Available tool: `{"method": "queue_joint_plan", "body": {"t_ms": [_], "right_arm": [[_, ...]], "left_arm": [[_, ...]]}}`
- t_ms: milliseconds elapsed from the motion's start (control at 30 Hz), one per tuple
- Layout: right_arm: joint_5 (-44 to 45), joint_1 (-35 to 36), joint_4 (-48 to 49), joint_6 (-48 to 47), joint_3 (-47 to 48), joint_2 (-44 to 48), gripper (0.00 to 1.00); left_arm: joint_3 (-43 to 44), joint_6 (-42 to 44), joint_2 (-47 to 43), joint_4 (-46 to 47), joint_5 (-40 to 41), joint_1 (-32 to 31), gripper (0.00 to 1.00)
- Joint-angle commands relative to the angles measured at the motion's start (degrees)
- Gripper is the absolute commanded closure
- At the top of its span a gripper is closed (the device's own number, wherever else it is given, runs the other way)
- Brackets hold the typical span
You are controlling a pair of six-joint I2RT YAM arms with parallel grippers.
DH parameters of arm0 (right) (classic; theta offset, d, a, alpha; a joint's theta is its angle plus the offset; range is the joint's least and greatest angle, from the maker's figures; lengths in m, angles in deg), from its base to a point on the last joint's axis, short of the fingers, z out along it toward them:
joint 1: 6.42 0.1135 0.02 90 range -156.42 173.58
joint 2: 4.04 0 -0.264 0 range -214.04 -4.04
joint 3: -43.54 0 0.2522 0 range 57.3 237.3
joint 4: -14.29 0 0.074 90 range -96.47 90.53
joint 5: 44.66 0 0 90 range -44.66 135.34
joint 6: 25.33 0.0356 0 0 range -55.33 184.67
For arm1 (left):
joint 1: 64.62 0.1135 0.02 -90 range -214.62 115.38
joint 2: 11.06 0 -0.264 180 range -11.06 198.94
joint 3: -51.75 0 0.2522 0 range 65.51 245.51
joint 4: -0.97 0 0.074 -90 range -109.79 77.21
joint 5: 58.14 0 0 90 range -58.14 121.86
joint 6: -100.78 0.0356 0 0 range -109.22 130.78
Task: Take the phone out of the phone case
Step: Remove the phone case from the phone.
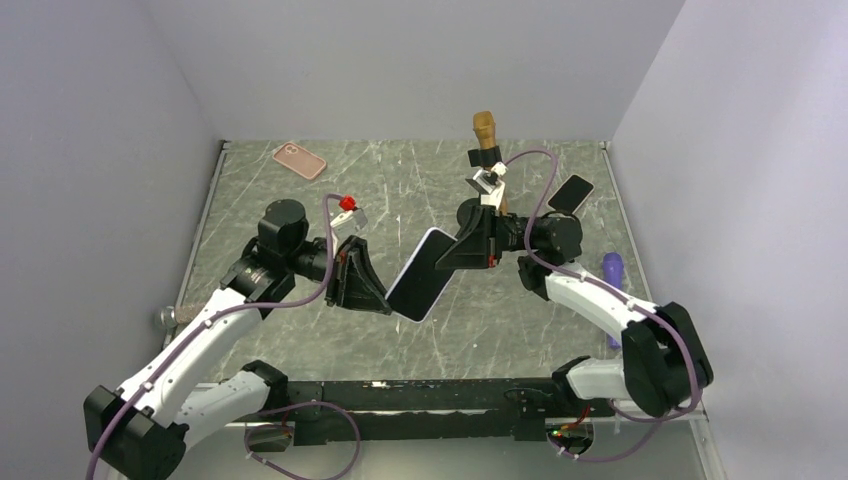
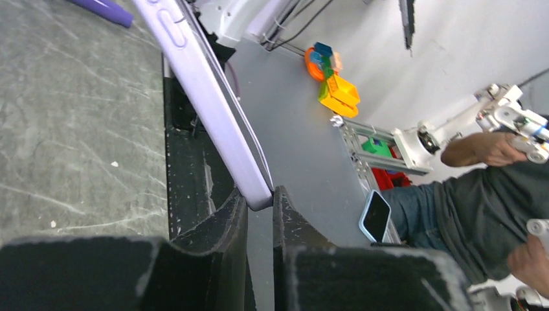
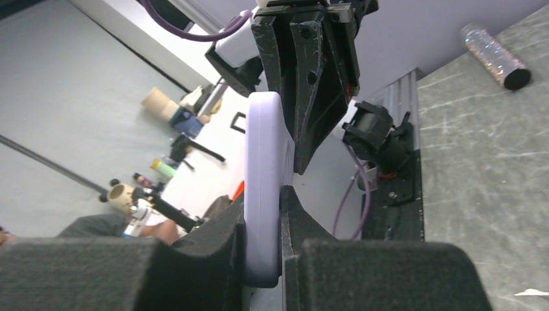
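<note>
My left gripper is pinching the corner across the phone case from my right gripper and should switch to the lower corner along my right gripper's phone case edge.
The phone, dark screen up, sits inside its lavender phone case and hangs tilted above the middle of the table, held from both ends. My left gripper is shut on the case's lower corner; in the left wrist view that lavender corner is pinched between the two fingertips of the left gripper. My right gripper is shut on the upper end, and in the right wrist view the case's edge runs up from between the fingers of the right gripper toward the left gripper.
A pink case lies at the back left and a black phone at the back right. A purple cylinder lies by the right edge, a gold microphone on a black stand is at the back, and a glittery tube at the left edge.
</note>
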Motion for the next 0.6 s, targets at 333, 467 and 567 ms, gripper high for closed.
{"method": "queue_joint_plan", "body": {"t_ms": [333,467,567], "right_arm": [[0.3,2.0,27.6,26.3,7.1,-1.9,1.00],[0.8,2.7,27.6,26.7,7.5,-0.5,1.00],[1.4,2.7,27.0,26.1,7.2,0.0,1.00]], "left_arm": [[6.2,18.5,8.4,-4.6,2.1,0.3,1.00],[7.2,15.3,12.2,-4.0,6.6,2.1,1.00],[6.4,10.3,13.7,-1.0,9.6,4.1,1.00]]}}
